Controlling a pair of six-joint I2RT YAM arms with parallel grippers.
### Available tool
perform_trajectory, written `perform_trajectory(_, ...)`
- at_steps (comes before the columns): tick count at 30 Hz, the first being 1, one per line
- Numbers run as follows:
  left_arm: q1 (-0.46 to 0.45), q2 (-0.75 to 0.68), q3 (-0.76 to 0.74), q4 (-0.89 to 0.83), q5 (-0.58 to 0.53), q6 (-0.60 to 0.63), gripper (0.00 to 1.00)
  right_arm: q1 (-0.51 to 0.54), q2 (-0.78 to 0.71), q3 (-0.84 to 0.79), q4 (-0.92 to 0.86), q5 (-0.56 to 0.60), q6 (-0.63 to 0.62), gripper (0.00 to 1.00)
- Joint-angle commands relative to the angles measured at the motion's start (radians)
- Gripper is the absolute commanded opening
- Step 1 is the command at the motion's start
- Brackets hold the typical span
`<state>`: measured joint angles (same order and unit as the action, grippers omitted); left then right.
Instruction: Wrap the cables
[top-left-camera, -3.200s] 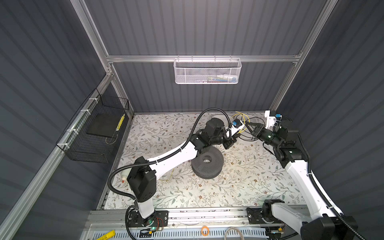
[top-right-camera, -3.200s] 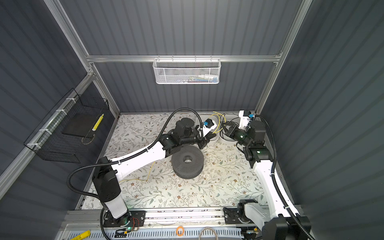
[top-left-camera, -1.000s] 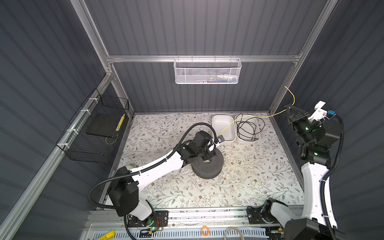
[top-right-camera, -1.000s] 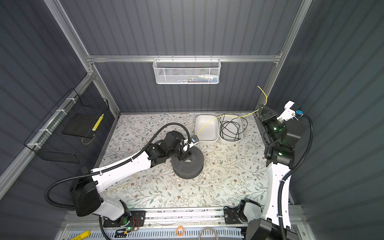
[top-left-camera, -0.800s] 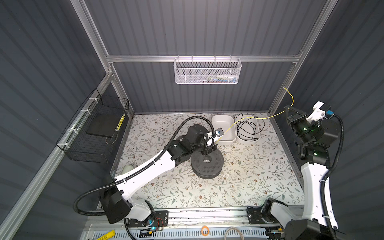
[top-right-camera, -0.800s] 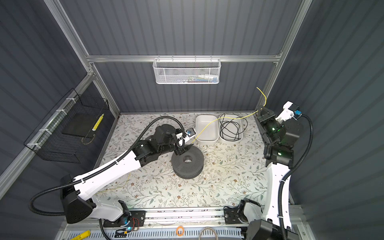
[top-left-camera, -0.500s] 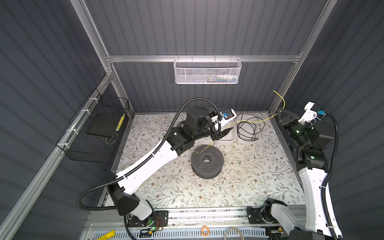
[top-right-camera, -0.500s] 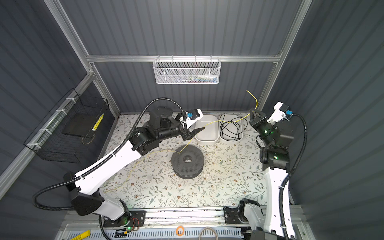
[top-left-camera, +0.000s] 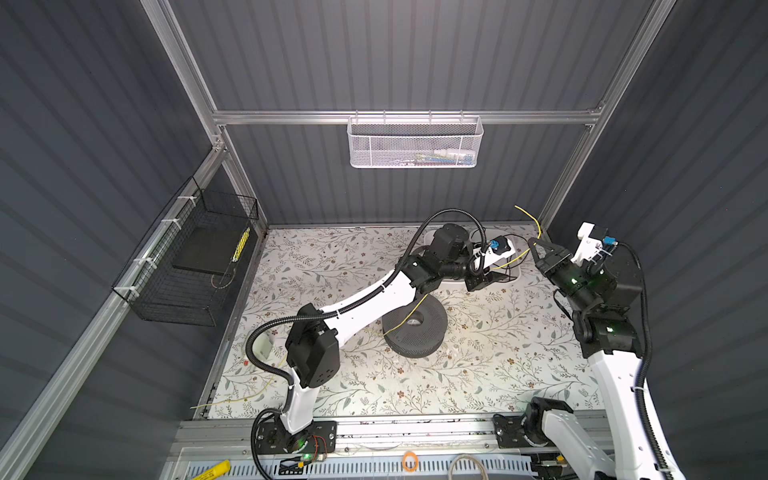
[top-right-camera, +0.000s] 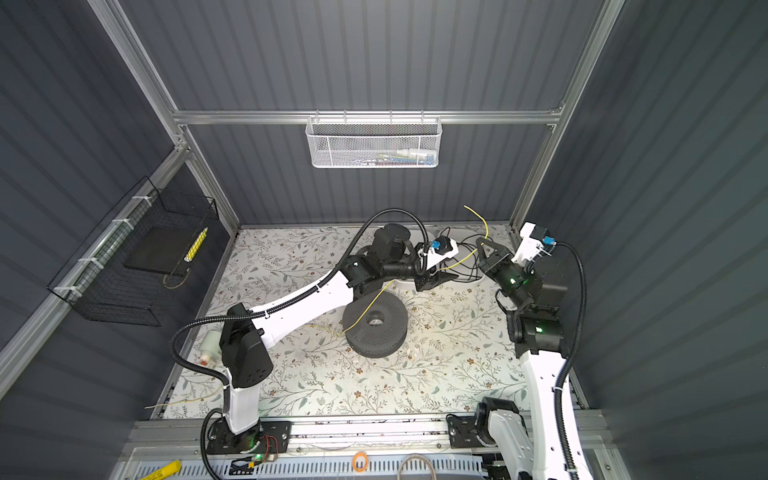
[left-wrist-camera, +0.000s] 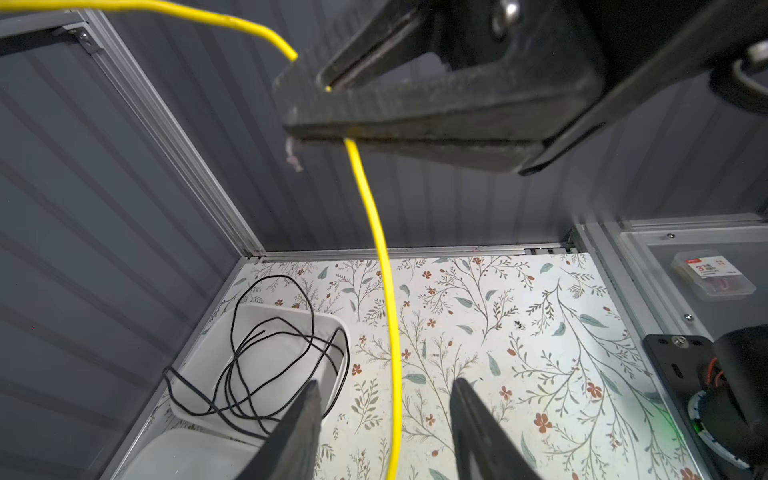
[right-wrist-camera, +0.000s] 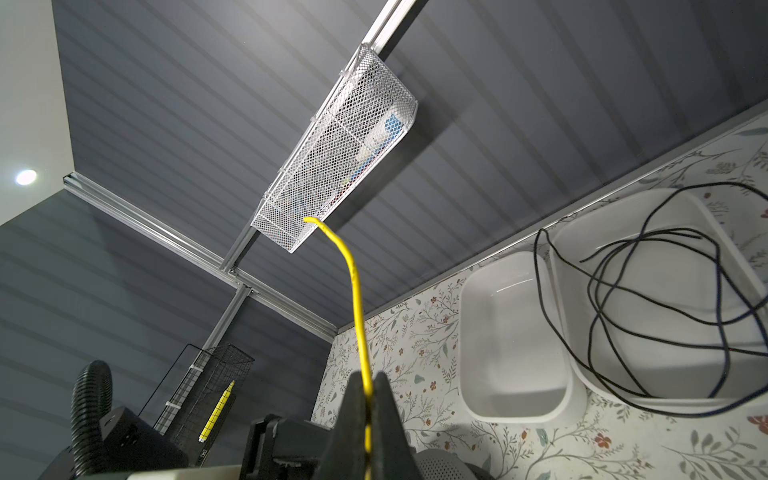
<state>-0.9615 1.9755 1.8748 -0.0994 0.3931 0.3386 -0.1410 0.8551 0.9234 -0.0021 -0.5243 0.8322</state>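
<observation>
My right gripper is pinching the yellow cable near its loose end (top-left-camera: 530, 217), so my left gripper should hold the cable tight while my right gripper takes hold of it closer in.
The yellow cable (top-left-camera: 405, 316) rises off the dark round spool (top-left-camera: 415, 328) on the floor and passes behind my left forearm. It then runs between the fingers of my left gripper (top-left-camera: 496, 274), which is open around it and not touching. In the left wrist view the cable (left-wrist-camera: 376, 232) hangs in the gap of the left gripper (left-wrist-camera: 385, 381). My right gripper (top-left-camera: 533, 242) is shut on it just beyond, over the back right corner. In the right wrist view the right gripper (right-wrist-camera: 368, 376) pinches the cable (right-wrist-camera: 357, 291), whose free end curls upward.
Two white trays (right-wrist-camera: 507, 332) stand at the back right, one holding a loose black cable (left-wrist-camera: 266, 276). A white mesh basket (top-left-camera: 415, 141) hangs on the back wall and a black wire basket (top-left-camera: 195, 266) on the left wall. A stray yellow wire (top-left-camera: 232, 401) lies at the front left.
My left arm has risen a little and swung back and right toward the trays, its jaws narrowing around the cable. My right gripper has moved outward and higher, still holding the cable.
</observation>
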Motion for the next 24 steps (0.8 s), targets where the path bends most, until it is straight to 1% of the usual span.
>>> perform_trajectory(1,-0.005,0.014,0.042,0.078,0.034,-0.036,0.44,0.017,-0.012,-0.008,0.013,-0.016,-0.013,0.00)
perform_trajectory(4,-0.004,0.024,0.043,0.075,0.036,-0.045,0.33,0.026,-0.009,-0.011,0.015,-0.010,-0.018,0.00)
perform_trajectory(7,-0.005,0.021,0.032,0.080,0.036,-0.049,0.19,0.031,-0.004,-0.012,0.018,-0.006,-0.017,0.00)
perform_trajectory(11,-0.004,0.016,0.010,0.080,0.030,-0.049,0.09,0.037,-0.001,-0.014,0.021,-0.006,-0.017,0.00)
perform_trajectory(13,-0.004,0.014,-0.007,0.084,0.022,-0.046,0.01,0.041,-0.001,-0.015,0.020,-0.008,-0.018,0.00)
perform_trajectory(15,-0.004,0.007,-0.027,0.091,0.013,-0.046,0.00,0.045,-0.002,-0.013,0.010,-0.009,-0.023,0.00)
perform_trajectory(16,-0.004,0.002,-0.039,0.095,0.008,-0.043,0.00,0.045,-0.003,-0.014,0.001,-0.008,-0.029,0.05)
perform_trajectory(18,-0.005,-0.009,-0.060,0.086,0.001,-0.028,0.00,0.045,-0.009,-0.009,-0.031,-0.005,-0.052,0.10)
perform_trajectory(20,-0.004,-0.021,-0.080,0.058,-0.012,0.006,0.00,0.045,-0.015,0.021,-0.109,0.009,-0.107,0.24)
perform_trajectory(22,-0.004,-0.038,-0.099,0.012,-0.046,0.057,0.00,0.045,-0.019,0.061,-0.203,0.041,-0.173,0.35)
perform_trajectory(23,-0.005,-0.048,-0.112,-0.008,-0.055,0.079,0.00,0.045,-0.017,0.086,-0.258,0.065,-0.207,0.37)
perform_trajectory(24,-0.005,-0.061,-0.132,-0.019,-0.102,0.105,0.00,0.045,-0.010,0.113,-0.311,0.088,-0.242,0.39)
